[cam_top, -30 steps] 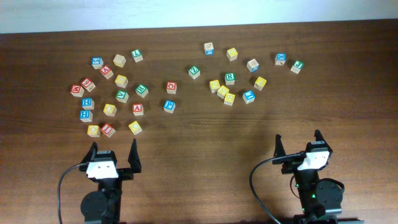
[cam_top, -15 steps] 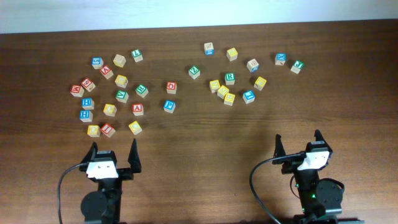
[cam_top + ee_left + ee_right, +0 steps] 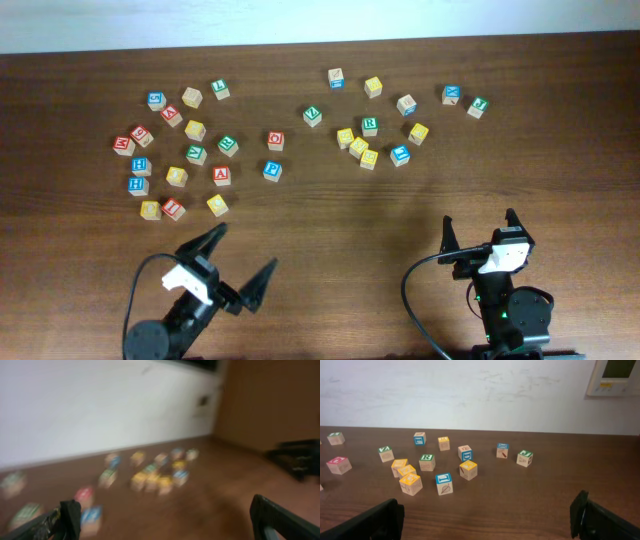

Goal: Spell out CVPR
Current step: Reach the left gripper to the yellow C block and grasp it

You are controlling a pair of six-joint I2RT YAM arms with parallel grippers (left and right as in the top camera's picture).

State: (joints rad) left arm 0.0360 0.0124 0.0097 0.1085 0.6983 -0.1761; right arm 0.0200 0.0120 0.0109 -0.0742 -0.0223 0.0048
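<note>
Next, I swing my left gripper outward and down over the C cube (image 3: pixel 217 205) first, because the gripper is pointing past the yellow C cube toward the far wall (image 3: pixel 100 410).
The blue P cube (image 3: pixel 272 170) sits in the table's middle. It may be the blurred blue cube (image 3: pixel 92 517) in the left wrist view. The green R cube (image 3: pixel 370 126) (image 3: pixel 426 461) lies in the right cluster, and the green V cube (image 3: pixel 313 116) (image 3: pixel 385 453) is to its left. Several yellow cubes (image 3: pixel 358 147) (image 3: pixel 411 483) lie beside the R; I cannot read which one is the C. My left gripper (image 3: pixel 240 257) (image 3: pixel 172 525) is open and empty, turned toward the upper right. My right gripper (image 3: pixel 480 225) (image 3: pixel 487 520) is open and empty, near the front edge.
A left cluster of other red, blue, green and yellow cubes (image 3: pixel 177 150) lies at the back left. More cubes (image 3: pixel 452 95) stand at the back right. A red O cube (image 3: pixel 276 140) is just behind the P. A white wall (image 3: pixel 470 390) bounds the far side.
My left gripper has swung to the right and turned to point diagonally; its wrist view is motion-blurred. The right arm and the cubes have not moved.
</note>
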